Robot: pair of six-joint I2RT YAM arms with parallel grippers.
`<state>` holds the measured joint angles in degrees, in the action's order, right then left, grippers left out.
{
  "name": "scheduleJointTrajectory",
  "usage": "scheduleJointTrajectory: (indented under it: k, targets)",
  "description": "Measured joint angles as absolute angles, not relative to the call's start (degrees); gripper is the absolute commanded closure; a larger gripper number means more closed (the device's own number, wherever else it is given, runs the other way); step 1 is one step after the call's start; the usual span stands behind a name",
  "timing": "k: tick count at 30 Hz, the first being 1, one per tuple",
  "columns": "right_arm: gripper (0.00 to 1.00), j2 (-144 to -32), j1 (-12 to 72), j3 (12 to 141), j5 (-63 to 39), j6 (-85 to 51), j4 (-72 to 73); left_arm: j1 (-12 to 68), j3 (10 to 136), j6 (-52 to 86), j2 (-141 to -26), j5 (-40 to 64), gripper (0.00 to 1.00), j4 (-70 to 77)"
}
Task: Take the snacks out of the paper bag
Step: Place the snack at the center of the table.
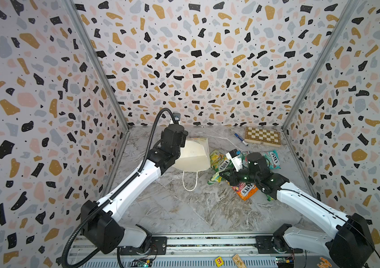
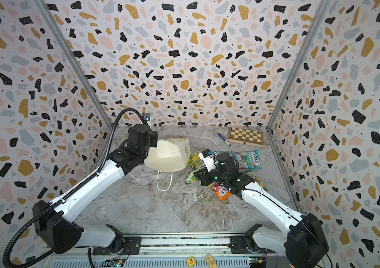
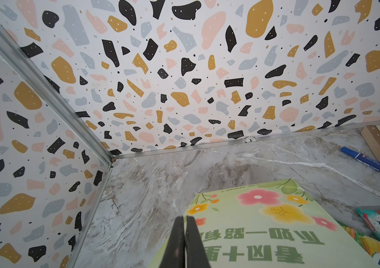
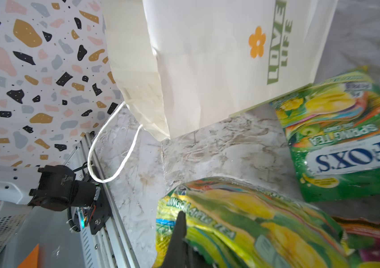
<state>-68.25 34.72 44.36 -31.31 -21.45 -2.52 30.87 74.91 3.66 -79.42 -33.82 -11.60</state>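
I should keep moving my right gripper toward the open spot point(image 1: 218, 195) beside the orange pouch and let go there, as the held green-yellow pouch point(image 1: 214, 179) is clear of the paper bag.
The white paper bag point(image 1: 193, 155) tilts with its mouth toward the front, its cord handle point(image 1: 190, 183) trailing on the table. My left gripper point(image 3: 184, 220) is shut on the edge of its flower-printed side point(image 3: 265, 227); in both top views the wrist hides the fingers. Several snacks lie to the right of the bag: a green-yellow pouch point(image 1: 219, 160), a teal-red one point(image 1: 271, 157) and an orange one point(image 1: 245, 191). My right gripper point(image 1: 223, 174) is shut on another green-yellow pouch point(image 4: 242, 220), blurred in the right wrist view, with one finger lying across its top.
A wooden chessboard point(image 1: 263, 137) and a blue marker point(image 1: 241, 139) lie at the back right by the wall. Patterned walls close in the left, back and right. The arms' mounting rail point(image 1: 196, 241) runs along the front edge.
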Motion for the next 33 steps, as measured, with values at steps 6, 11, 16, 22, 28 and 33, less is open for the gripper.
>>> scheduleJointTrajectory:
  k: [6,11,16,22,28,33]
  targets:
    - [1.0,-73.5,34.7,40.4,-35.9,-22.2,2.3,30.9,74.9,3.6,-79.4,-34.0,1.0,-11.5]
    - [1.0,-73.8,34.7,38.1,-37.1,-21.6,3.0,30.9,74.6,3.6,-79.4,-34.0,1.0,-11.4]
    - [1.0,-71.4,34.7,34.9,-37.6,-20.9,2.9,30.9,74.6,3.6,-79.4,-34.0,1.0,-11.3]
    - [0.74,-67.4,34.7,30.8,-37.2,-21.1,0.4,30.9,74.6,3.6,-79.4,-33.9,1.0,-11.3]
    - [0.47,-62.5,34.7,28.1,-34.2,-22.3,-2.7,30.9,74.6,3.6,-79.4,-33.6,1.0,-11.3]
    - [0.37,-57.1,34.7,26.6,-29.1,-23.7,-6.1,30.9,74.6,3.6,-79.4,-33.5,1.0,-11.2]
